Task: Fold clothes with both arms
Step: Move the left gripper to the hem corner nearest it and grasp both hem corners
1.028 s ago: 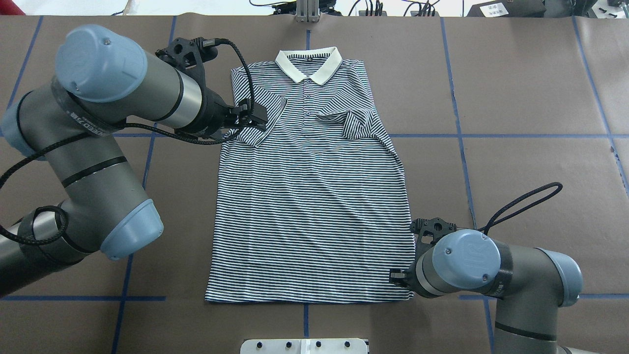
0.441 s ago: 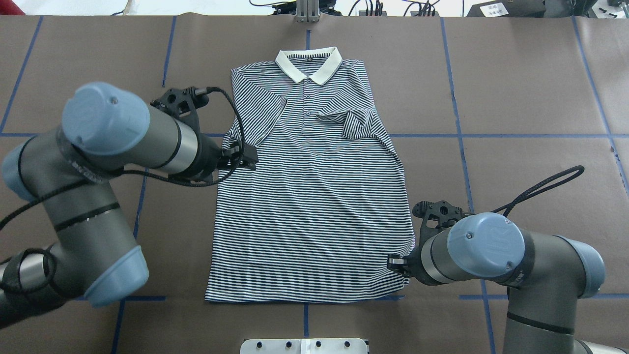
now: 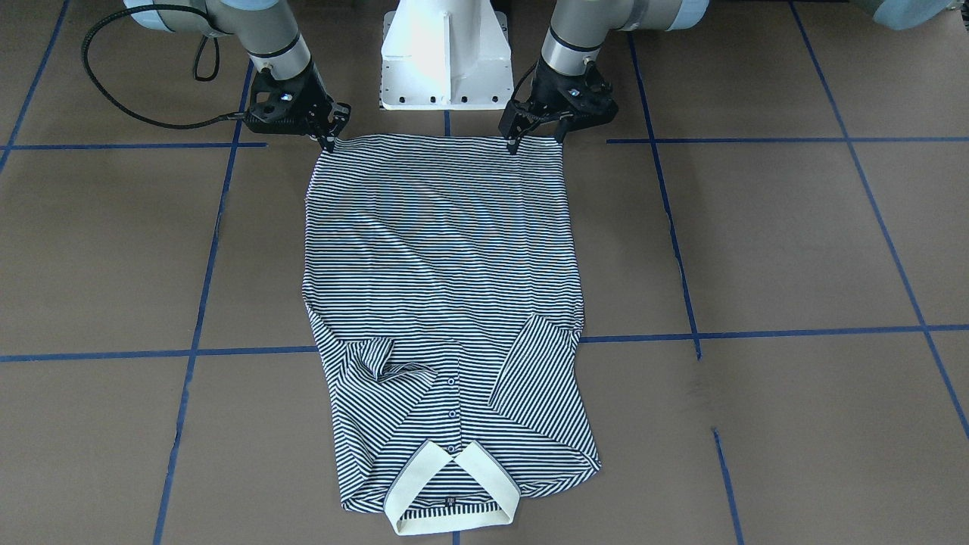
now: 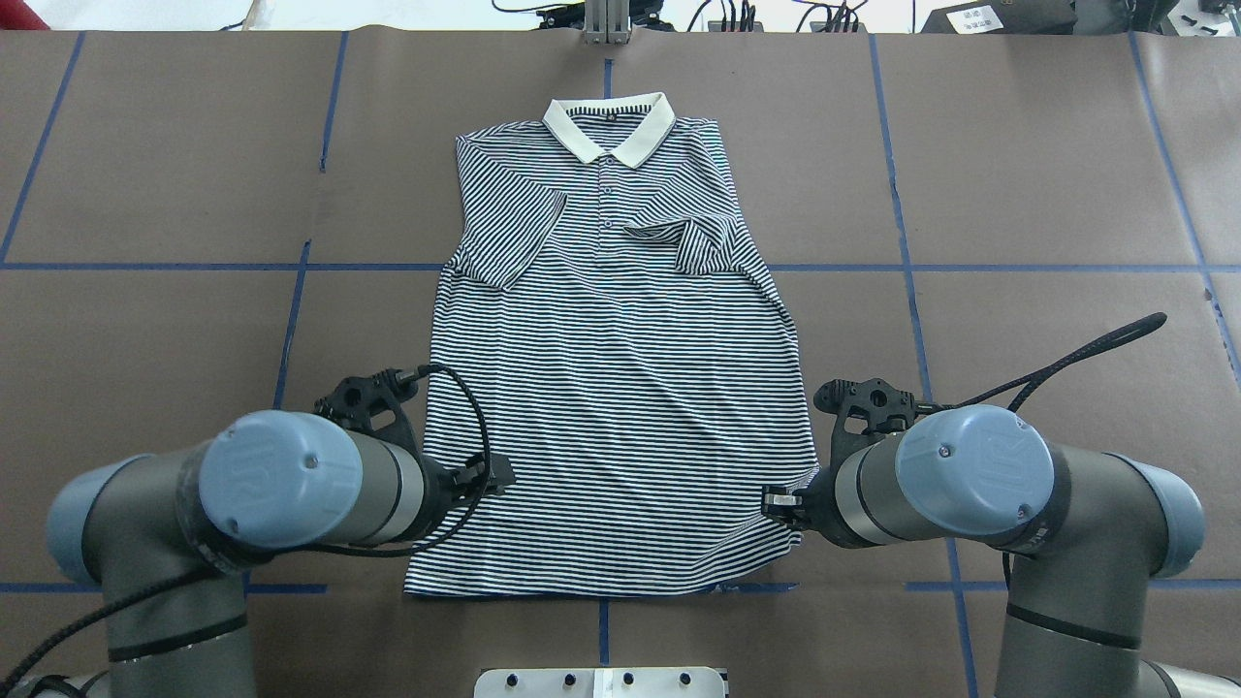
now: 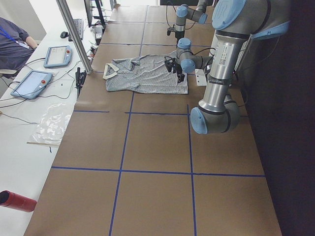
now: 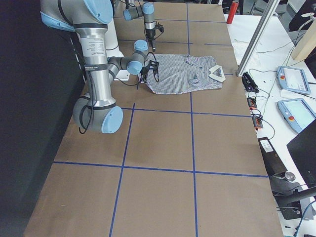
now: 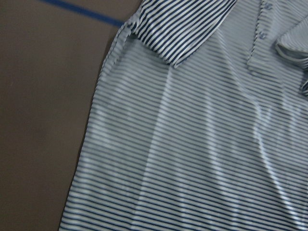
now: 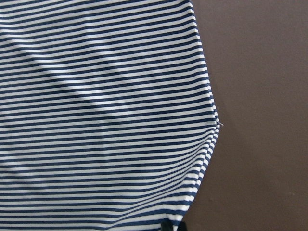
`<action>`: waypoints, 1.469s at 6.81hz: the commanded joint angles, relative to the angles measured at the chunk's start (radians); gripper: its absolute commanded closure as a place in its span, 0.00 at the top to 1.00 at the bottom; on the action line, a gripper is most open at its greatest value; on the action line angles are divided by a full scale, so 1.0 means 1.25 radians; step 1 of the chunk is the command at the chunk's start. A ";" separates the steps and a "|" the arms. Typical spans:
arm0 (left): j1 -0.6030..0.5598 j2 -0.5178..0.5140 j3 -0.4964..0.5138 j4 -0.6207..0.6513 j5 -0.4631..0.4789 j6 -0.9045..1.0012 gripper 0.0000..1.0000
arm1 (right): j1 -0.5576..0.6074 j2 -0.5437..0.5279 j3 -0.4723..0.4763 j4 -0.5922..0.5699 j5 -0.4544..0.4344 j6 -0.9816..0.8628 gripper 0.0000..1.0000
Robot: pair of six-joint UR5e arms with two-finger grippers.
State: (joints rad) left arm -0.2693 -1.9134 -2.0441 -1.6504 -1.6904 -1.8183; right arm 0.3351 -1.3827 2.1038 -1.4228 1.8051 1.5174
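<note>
My left gripper should keep moving to the flat hem corner until its fingers sit on both sides of it, as my right gripper holds the other corner.
The navy-and-white striped polo shirt (image 4: 611,388) lies flat, face up, with its cream collar (image 4: 609,131) at the far side and both sleeves folded onto the chest. My left gripper (image 3: 537,138) hovers open over the hem's left corner, its fingers spread apart. At the hem's right corner (image 4: 793,543) my right gripper (image 3: 331,140) is shut on the fabric, which is pulled slightly up and inward. In the right wrist view the shirt's edge (image 8: 207,144) bunches toward a black fingertip (image 8: 173,226). The left wrist view shows blurred striped cloth (image 7: 192,144) beside the brown table cover and a blue tape line.
The brown table cover (image 4: 1018,194) carries blue tape lines (image 4: 970,267). The white pedestal base (image 3: 445,53) stands just behind the hem. Beyond the far edge are cables, tablets (image 5: 29,83), a metal post (image 5: 74,34) and a seated person (image 5: 15,44).
My left arm swept from the shirt's left sleeve down to the hem's left corner. My right gripper drew the hem's right corner up and inward.
</note>
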 commanded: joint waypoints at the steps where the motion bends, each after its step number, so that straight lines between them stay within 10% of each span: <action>1: 0.053 0.054 0.001 0.012 0.042 -0.054 1.00 | 0.008 0.003 0.006 0.003 0.000 -0.001 0.00; 10: 0.079 0.057 0.036 0.008 0.075 -0.071 0.86 | 0.020 0.004 0.013 0.002 0.005 -0.001 0.00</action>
State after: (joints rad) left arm -0.1703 -1.8403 -1.9976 -1.6403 -1.5953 -1.9080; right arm 0.3550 -1.3773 2.1196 -1.4193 1.8086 1.5156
